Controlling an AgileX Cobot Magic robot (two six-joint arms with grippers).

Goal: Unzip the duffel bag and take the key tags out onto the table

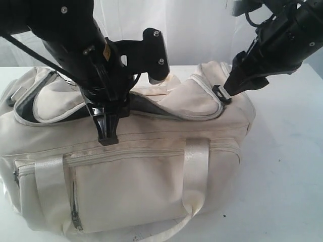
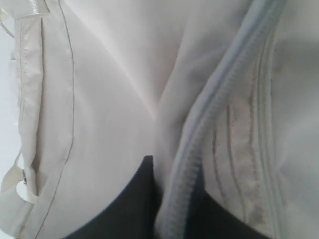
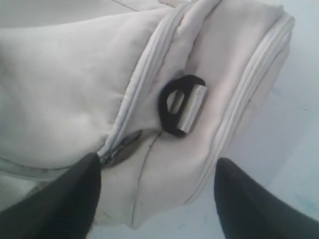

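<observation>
The flap sags over the opening of the duffel bag, so my left gripper should keep hold of the flap's zipper edge and raise it high to make the bag's opening wider.
The cream-white duffel bag fills the middle of the white table. Its top zipper is partly undone, and dark lining shows at the left end. My left gripper is shut on the grey zipper edge at the back lip of the opening. My right gripper hovers open at the bag's right end. Its fingers straddle the end fabric, with the metal zipper pull just beside one finger. The key tags are hidden.
A black ring with a metal clip hangs on the bag's right end. Satin handles and a front pocket zipper face the camera. Bare tabletop lies to the right of the bag.
</observation>
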